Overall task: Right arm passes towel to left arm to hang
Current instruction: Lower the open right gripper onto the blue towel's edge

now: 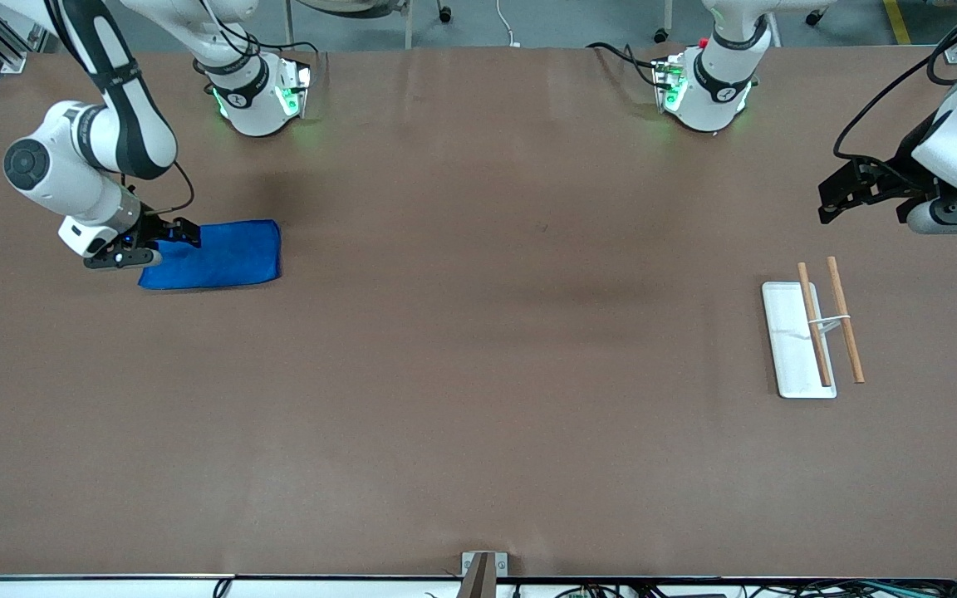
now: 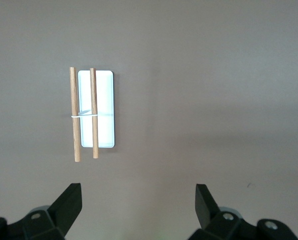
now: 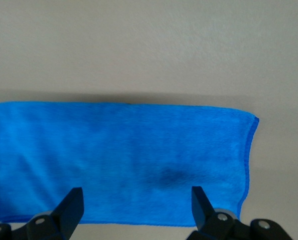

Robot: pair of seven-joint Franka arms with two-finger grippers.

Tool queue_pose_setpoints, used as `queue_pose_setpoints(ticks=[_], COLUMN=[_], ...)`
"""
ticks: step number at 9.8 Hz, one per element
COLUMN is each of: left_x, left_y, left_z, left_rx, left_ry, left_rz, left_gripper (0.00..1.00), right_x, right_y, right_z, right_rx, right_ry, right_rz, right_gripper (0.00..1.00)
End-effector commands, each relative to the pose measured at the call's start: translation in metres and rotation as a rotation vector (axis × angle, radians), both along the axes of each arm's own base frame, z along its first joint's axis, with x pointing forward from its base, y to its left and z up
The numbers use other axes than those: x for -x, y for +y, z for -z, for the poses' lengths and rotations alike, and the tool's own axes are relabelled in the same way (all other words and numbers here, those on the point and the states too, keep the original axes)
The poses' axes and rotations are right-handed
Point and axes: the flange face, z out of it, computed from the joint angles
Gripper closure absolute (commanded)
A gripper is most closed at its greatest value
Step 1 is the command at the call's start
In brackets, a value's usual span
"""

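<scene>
I expect the towel to bunch up at the grip and sag when I lift it, because the towel's thin hem (image 3: 139,223) lies loose on the table below my open fingers.
The bright blue towel (image 1: 221,256) lies flat on the brown table toward the right arm's end. My right gripper (image 1: 169,246) is low over the towel's edge, open and holding nothing. In the right wrist view the towel (image 3: 124,155) fills the middle, and the gripper (image 3: 136,202) has its open fingers spread over the towel's edge. My left gripper (image 1: 827,202) waits in the air at the left arm's end of the table, open and empty. It also shows open in the left wrist view (image 2: 138,200). The towel's loop does not show.
A white rack base (image 1: 792,365) with two wooden rods (image 1: 846,320) joined by a thin white wire stands toward the left arm's end, nearer the front camera than the left gripper. It also shows in the left wrist view (image 2: 106,90). Both arm bases stand along the table's back edge.
</scene>
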Motion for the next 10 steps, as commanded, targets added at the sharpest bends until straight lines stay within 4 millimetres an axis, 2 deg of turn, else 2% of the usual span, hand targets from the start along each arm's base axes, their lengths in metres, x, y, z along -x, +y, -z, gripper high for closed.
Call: queue_pose_setpoints(ticks=[1,5,7,10], left_x=[-0.002,-0.003,-0.003,-0.01], left_y=[-0.002,-0.014,-0.021,-0.019], left_z=[0.008,0.013,0.007,0.013], left_rx=[-0.019,-0.017,-0.011,-0.01], left_ry=[0.018,0.025,0.009,0.018], left_rz=[0.008,0.026,0.045,0.036], left_gripper=[0.0,0.0,0.0,0.0], right_x=[0.005,0.004,0.003,0.007], right_y=[-0.014,0.003,0.007,0.01], right_z=[0.024,0.029,0.032,0.04], right_rx=[-0.002,-0.003,-0.005,-0.006], right_ry=[0.004,0.008,0.014,0.017], right_rz=[-0.045,-0.077,-0.074,-0.073], right_gripper=[0.07,0.14,0.17,0.2])
